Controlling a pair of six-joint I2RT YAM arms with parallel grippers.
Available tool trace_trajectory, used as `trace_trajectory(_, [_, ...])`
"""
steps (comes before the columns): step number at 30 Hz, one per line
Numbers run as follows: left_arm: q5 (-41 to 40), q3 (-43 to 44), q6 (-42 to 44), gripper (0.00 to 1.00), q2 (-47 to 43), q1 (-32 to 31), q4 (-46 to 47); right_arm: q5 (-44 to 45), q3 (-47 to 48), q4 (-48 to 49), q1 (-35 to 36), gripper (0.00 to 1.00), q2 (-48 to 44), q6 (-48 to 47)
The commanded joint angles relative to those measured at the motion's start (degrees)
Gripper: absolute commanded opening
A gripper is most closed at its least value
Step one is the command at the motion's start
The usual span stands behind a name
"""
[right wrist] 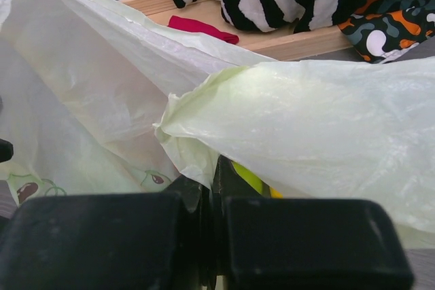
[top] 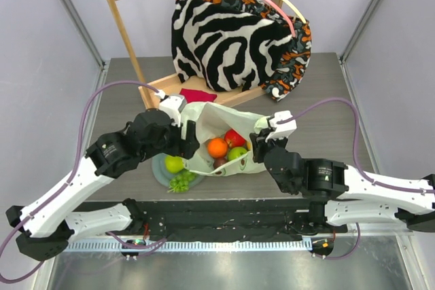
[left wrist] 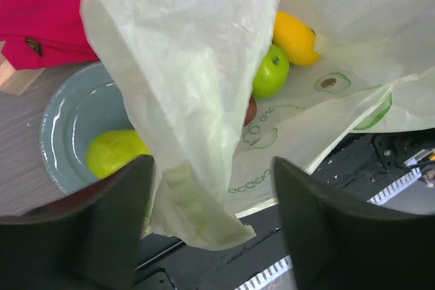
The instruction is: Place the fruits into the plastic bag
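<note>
Next, my right gripper lifts the bag's edge (top: 261, 124) while my left gripper raises the bag's flap, because the bag sags low and its flap hangs over the plate.
The pale-green plastic bag (top: 204, 117) lies open at the table's middle. Inside it are an orange (top: 217, 147), a red apple (top: 235, 138), a green apple (top: 237, 153) and a dark plum (top: 219, 163). A green pear (top: 174, 164) and a grape bunch (top: 182, 181) rest on the grey-green plate (top: 158, 168). My left gripper (top: 189, 142) is open, and a hanging flap of the bag (left wrist: 197, 134) sits between its fingers (left wrist: 115, 222). The left wrist view shows the mango (left wrist: 296, 35) and the green apple (left wrist: 272, 71) in the bag. My right gripper (top: 257, 149) is shut on the bag's right edge (right wrist: 204, 110).
A wooden rack (top: 129, 32) at the back carries zebra-striped fabric (top: 224, 39) and an orange-patterned cloth (top: 299, 52). A red cloth (top: 197, 95) lies on the rack's base behind the bag. The arms' black base rail (top: 224, 219) runs along the near edge.
</note>
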Motion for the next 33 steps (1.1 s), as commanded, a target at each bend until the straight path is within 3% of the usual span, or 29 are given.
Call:
trace_trajectory(1, [6.04, -0.99, -0.55, 0.32, 3.18, 0.11, 1.60, 1.46, 4.23, 0.38, -0.54, 0.01, -0.83, -0.99])
trace_trajectory(4, [8.95, 1.80, 1.28, 0.00, 5.63, 0.11, 6.25, 3.91, 7.31, -0.15, -0.72, 0.01, -0.66, -5.90])
trace_trajectory(7, [9.65, 7.42, 4.10, 0.00, 10.36, 1.51, 8.72, 8.04, 11.09, -0.32, -0.89, 0.01, -1.01, -10.56])
trace_trajectory(11, [17.38, 19.54, 5.25, 0.00, 16.18, 7.21, 11.96, 12.97, 16.71, -0.32, -0.89, 0.01, -2.50, -18.47])
trace_trajectory(14, [22.30, 23.69, 4.11, 0.00, 20.14, 11.69, 14.25, 15.43, 17.25, -0.15, -0.81, 0.01, -5.04, -20.59])
trace_trajectory(19, [32.93, 20.72, -0.99, 0.00, 23.13, 17.60, 22.33, 17.37, 12.78, -0.15, -0.81, 0.01, -11.89, -18.23])
trace_trajectory(30, [34.09, 17.11, 0.77, 0.01, 28.15, 20.77, 25.07, 17.02, 6.26, -5.51, -0.81, 0.01, -13.75, -8.56])
trace_trajectory(32, [34.09, 16.32, 0.59, 0.10, 27.10, 20.68, 26.55, 17.02, 6.52, -5.60, -0.81, 0.01, -13.23, -8.30])
trace_trajectory(33, [34.18, 15.80, 0.68, 0.28, 25.52, 20.77, 27.17, 17.02, 6.70, -5.60, -0.81, 0.01, -13.05, -8.38])
